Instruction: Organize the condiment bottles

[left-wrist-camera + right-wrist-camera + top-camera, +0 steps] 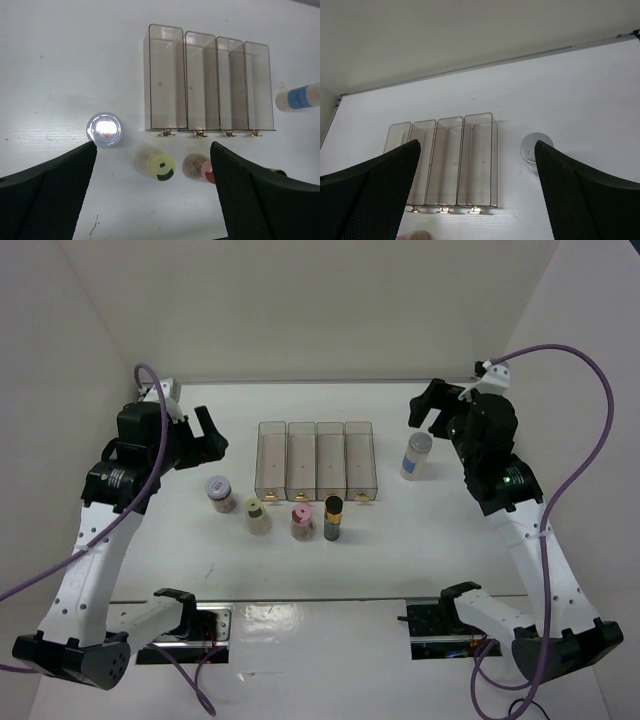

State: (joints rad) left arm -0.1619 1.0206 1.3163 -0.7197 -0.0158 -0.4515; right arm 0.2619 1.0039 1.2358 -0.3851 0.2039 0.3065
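Note:
I should keep lowering my left gripper until its fingers are on both sides of the grey lid (218,486), because the grey-lidded jar stands upright with clear space between it and the yellow-green-lidded jar (239,507).
Four jars stand in a row in front of the clear rack (317,460): grey-lidded pinkish (220,493), yellow-green-lidded cream (257,515), pink-lidded reddish (302,522), slim dark gold-banded (333,518). The grey-capped blue-label jar (416,456) stands right of the rack. My left gripper (207,433) is open and empty, raised left of the rack, above the grey-lidded jar (104,129). The left wrist view also shows the yellow-green lid (160,166) and the pink-lidded jar (199,168). My right gripper (428,405) is open and empty, raised above and behind the blue-label jar (536,148).
The rack's four compartments (207,85) hold nothing; it also shows in the right wrist view (451,160). White walls close the table at the back and sides. Both arm bases sit at the near edge.

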